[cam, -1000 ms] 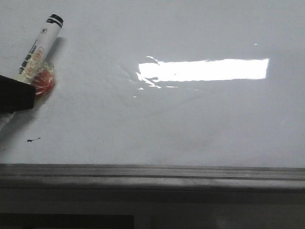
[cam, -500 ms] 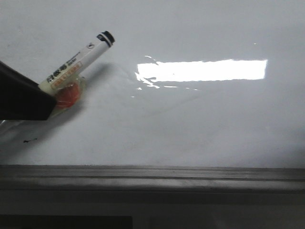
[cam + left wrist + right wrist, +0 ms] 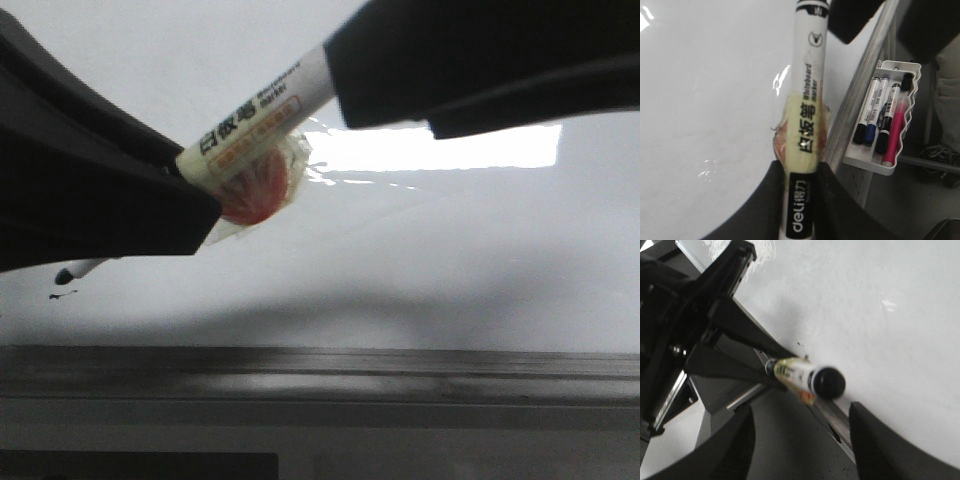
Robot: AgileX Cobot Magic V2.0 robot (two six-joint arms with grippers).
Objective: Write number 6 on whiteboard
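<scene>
The marker is held in my left gripper close to its writing tip [image 3: 66,275], so my right gripper should take the cap end [image 3: 829,383] and my left gripper should move away before I write.
The whiteboard [image 3: 450,260] is glossy white with a bright rectangular reflection [image 3: 450,148] and a grey ledge [image 3: 400,365] along its lower edge. No drawn number 6 shows on it, only a tiny black smudge [image 3: 62,295]. My left gripper [image 3: 205,200] is shut on a white whiteboard marker [image 3: 255,120], which slants up to the right. The grip also shows in the left wrist view [image 3: 802,175]. My right gripper [image 3: 335,75] comes in from the upper right and hides the marker's cap end. In the right wrist view the right gripper [image 3: 801,410] is open, with the black cap [image 3: 829,382] just ahead of its fingertips.
A red-orange wad under clear tape [image 3: 255,190] clings to the marker barrel. A white tray [image 3: 867,167] hangs beside the board's frame and holds several markers, black, blue and pink. The dark left arm fills the left of the front view.
My left gripper has carried the marker right and nearer the camera. My right gripper has come into view from the upper right and now covers the cap end.
</scene>
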